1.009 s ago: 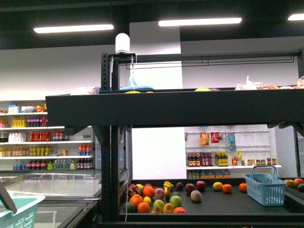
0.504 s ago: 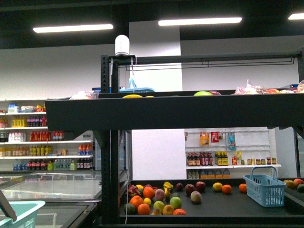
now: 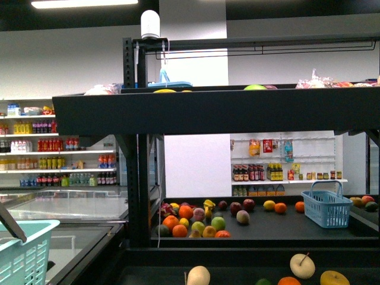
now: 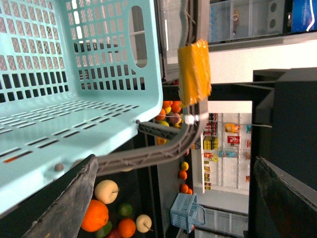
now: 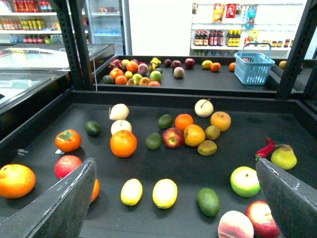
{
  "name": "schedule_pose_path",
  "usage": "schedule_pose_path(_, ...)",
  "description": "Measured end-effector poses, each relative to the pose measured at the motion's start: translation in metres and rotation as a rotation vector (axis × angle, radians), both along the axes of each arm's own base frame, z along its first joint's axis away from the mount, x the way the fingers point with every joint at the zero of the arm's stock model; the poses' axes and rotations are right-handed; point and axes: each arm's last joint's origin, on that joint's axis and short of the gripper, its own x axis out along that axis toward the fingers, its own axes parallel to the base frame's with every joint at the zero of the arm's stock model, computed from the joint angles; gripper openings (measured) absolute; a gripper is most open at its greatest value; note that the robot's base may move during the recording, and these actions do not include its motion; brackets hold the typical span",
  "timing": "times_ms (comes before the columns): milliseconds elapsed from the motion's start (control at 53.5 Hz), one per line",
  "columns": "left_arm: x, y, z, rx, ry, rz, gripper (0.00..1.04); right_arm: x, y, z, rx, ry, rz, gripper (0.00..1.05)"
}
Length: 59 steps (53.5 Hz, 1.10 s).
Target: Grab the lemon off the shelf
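Observation:
A round pin (image 4: pixel 59 167) links the grey handle to the basket's rim. The teal basket (image 3: pixel 25 254) will come along, hanging with its opening up, when I carry it by the handle.
Two smooth yellow oval lemons lie side by side on the near black deck of the shelf (image 5: pixel 148 166) in the right wrist view: one lemon (image 5: pixel 165 193) and a smaller one (image 5: pixel 132 192). My right gripper (image 5: pixel 175 162) is open above this deck, with both lemons low between its fingers and apart from them. My left gripper (image 4: pixel 174 158) is open beside a teal basket (image 4: pixel 74 74), whose grey handle (image 4: pixel 163 151) crosses between its fingers. The shelf's upper deck (image 3: pixel 214 113) crosses the upper part of the front view. Neither gripper shows there.
Around the lemons lie an avocado (image 5: pixel 208 201), a green apple (image 5: pixel 244 181), a peach (image 5: pixel 235 225), an orange (image 5: pixel 123 143) and a red chili (image 5: pixel 266 148). A blue basket (image 5: pixel 253 67) stands on the far deck. Black uprights (image 5: pixel 79 44) flank the deck.
The front view has shifted: the rack sits higher in the frame, and a nearer lower deck with fruit has come into view at the bottom.

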Motion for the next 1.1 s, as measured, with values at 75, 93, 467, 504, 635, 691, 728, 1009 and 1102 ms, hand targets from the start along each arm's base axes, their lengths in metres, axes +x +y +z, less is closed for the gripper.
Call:
schedule_pose_path(75, 0.015, 0.008, -0.003, -0.006, 0.012, 0.013, 0.97, 0.0, 0.0, 0.0, 0.0, 0.0, 0.0, 0.97)
schedule_pose_path(93, 0.018, 0.009, -0.003, -0.006, 0.01, 0.015, 0.97, 0.0, 0.0, 0.0, 0.0, 0.0, 0.0, 0.97)
schedule_pose_path(467, 0.077, 0.035, 0.001, 0.028, -0.01, 0.042, 0.97, 0.0, 0.0, 0.0, 0.0, 0.0, 0.0, 0.97)
schedule_pose_path(504, 0.082, 0.036, 0.002, 0.031, -0.009, 0.048, 0.97, 0.0, 0.0, 0.0, 0.0, 0.0, 0.0, 0.97)
schedule_pose_path(635, 0.096, 0.038, 0.007, 0.044, -0.024, 0.044, 0.97, 0.0, 0.0, 0.0, 0.0, 0.0, 0.0, 0.97)
schedule_pose_path(691, 0.101, 0.039, 0.011, 0.052, -0.037, 0.042, 0.97, 0.0, 0.0, 0.0, 0.0, 0.0, 0.0, 0.97)
schedule_pose_path(728, 0.104, 0.039, 0.013, 0.056, -0.043, 0.039, 0.97, 0.0, 0.0, 0.0, 0.0, 0.0, 0.0, 0.97)
schedule_pose_path(1009, 0.118, 0.042, -0.001, 0.055, -0.01, 0.038, 0.97, 0.0, 0.0, 0.0, 0.0, 0.0, 0.0, 0.97)
schedule_pose_path(1102, 0.119, 0.043, -0.005, 0.053, 0.0, 0.042, 0.97, 0.0, 0.0, 0.0, 0.0, 0.0, 0.0, 0.97)
